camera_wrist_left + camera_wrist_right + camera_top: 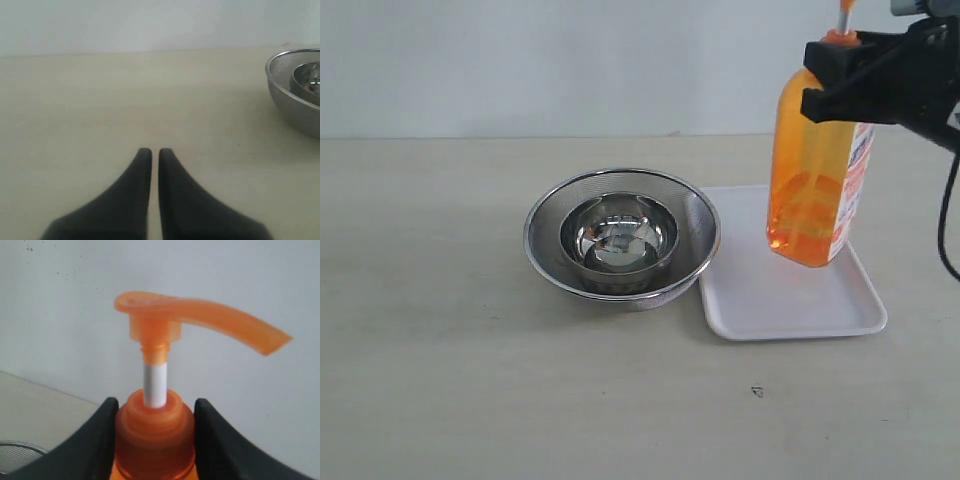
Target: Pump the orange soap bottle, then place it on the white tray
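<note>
The bottle is held by the neck in my right gripper, below its raised pump head (pixel 155 320), so next I set the bottle upright on the white tray (pixel 788 292) before I press the pump head.
The orange soap bottle (pixel 810 190) hangs slightly tilted over the white tray (pixel 790 310), its base low above the tray's far half; I cannot tell whether it touches. My right gripper (pixel 820 78) comes in from the right and is shut on the bottle's neck. In the right wrist view the black fingers (pixel 102 440) press both sides of the orange collar (pixel 154 432), and the pump head (pixel 165 310) stands raised on its white stem. My left gripper (pixel 155 152) is shut with nothing in it, low over bare table, out of the exterior view.
Two nested round steel bowls (pixel 620 235) stand just left of the tray, touching its edge; their rim also shows in the left wrist view (pixel 300 100). A light wall rises behind the beige table (pixel 440 350). A cable hangs at the right edge.
</note>
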You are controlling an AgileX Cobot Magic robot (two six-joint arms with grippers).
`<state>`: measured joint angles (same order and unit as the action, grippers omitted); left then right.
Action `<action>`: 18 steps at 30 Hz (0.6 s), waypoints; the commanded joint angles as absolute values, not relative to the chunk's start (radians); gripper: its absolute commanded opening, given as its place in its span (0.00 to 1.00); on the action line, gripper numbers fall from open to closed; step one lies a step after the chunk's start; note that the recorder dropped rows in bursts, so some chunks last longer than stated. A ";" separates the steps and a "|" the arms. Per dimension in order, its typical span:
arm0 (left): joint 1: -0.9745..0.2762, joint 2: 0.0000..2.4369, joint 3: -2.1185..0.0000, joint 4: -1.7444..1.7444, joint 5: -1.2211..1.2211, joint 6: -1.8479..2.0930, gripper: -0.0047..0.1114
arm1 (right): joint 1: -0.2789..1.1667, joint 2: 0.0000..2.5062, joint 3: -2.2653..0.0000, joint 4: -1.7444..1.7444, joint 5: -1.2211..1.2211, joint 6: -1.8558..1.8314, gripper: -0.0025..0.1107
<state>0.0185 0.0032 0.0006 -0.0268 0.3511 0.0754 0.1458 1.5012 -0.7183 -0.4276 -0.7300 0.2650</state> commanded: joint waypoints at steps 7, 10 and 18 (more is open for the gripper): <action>0.020 0.000 0.000 -0.029 0.343 0.081 0.08 | -0.077 1.468 -0.899 -1.103 -0.956 0.785 0.02; 0.020 0.000 0.000 -0.029 0.343 0.081 0.08 | -0.111 1.479 -0.934 -1.172 -1.020 0.860 0.02; 0.020 0.000 0.000 -0.029 0.343 0.081 0.08 | -0.119 1.590 -0.990 -1.259 -1.115 0.894 0.02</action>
<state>0.0185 0.0032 0.0006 -0.0268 0.3511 0.0754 -0.1134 1.5626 -0.9711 -1.2924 -1.0316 0.9089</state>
